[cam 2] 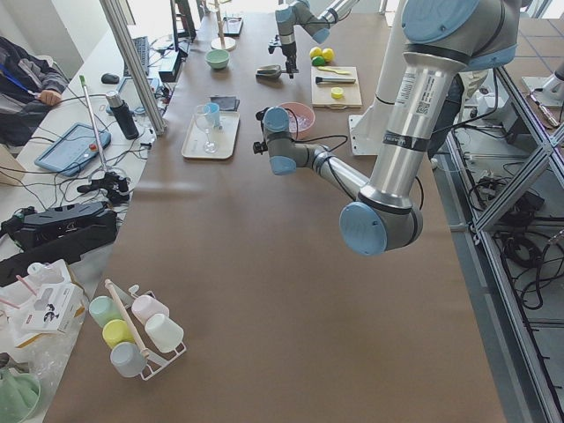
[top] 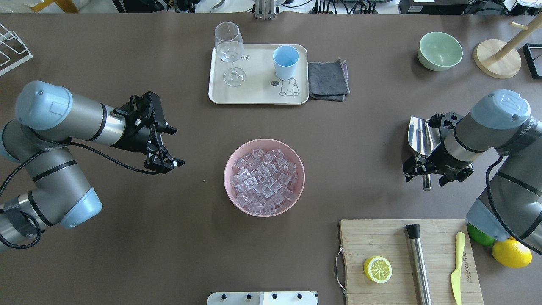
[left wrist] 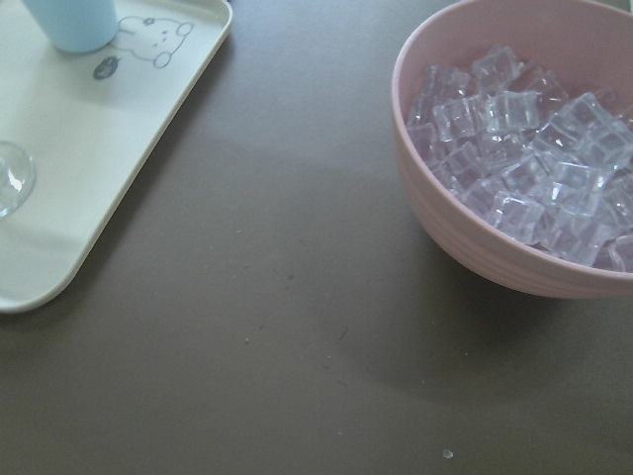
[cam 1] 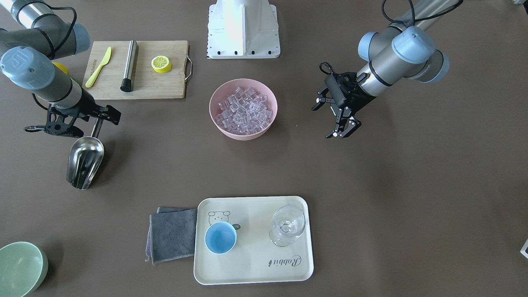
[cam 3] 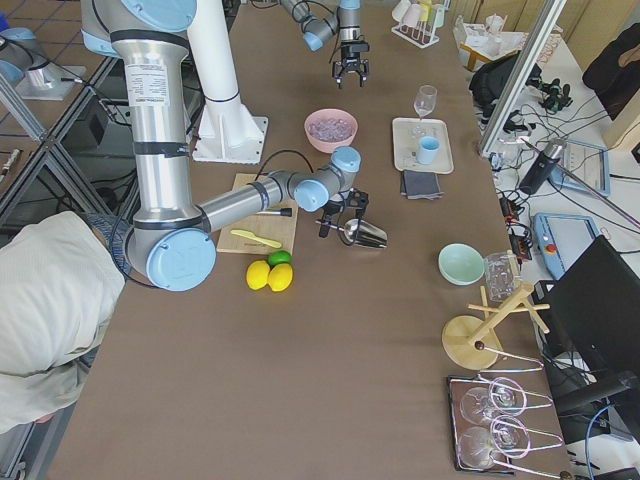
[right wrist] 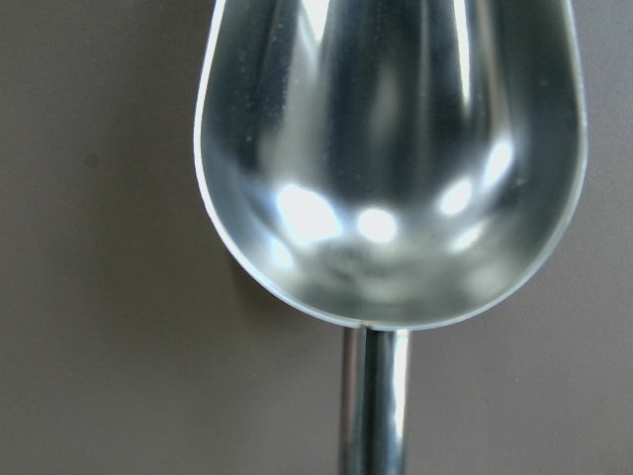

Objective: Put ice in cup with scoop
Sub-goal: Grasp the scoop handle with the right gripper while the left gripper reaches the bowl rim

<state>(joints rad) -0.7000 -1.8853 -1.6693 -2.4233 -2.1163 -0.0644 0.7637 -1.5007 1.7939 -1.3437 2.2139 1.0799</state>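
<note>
The clear cubes [cam 1: 245,111] are in a loose heap and the steel scoop's front edge [cam 1: 79,186] is open. I should expect a stray cube to fall out when I scoop.
The ice [cam 1: 243,109] is a heap of clear cubes filling a pink bowl [top: 230,186] at the table's middle, also seen in the left wrist view [left wrist: 524,168]. The light-blue cup [top: 285,61] stands upright and empty on a cream tray [top: 254,95]. The steel scoop [cam 1: 85,161] lies on the table. My right gripper [top: 427,171] is open around the scoop's thin handle [cam 1: 97,128]. My left gripper [top: 173,145] hangs open and empty to the left of the pink bowl.
A stemmed glass [top: 228,46] shares the tray, and a grey cloth [top: 328,80] lies beside it. A cutting board [top: 398,241] near my right arm holds a lemon half, a steel cylinder and a yellow knife. A green bowl [top: 439,51] sits at the far right.
</note>
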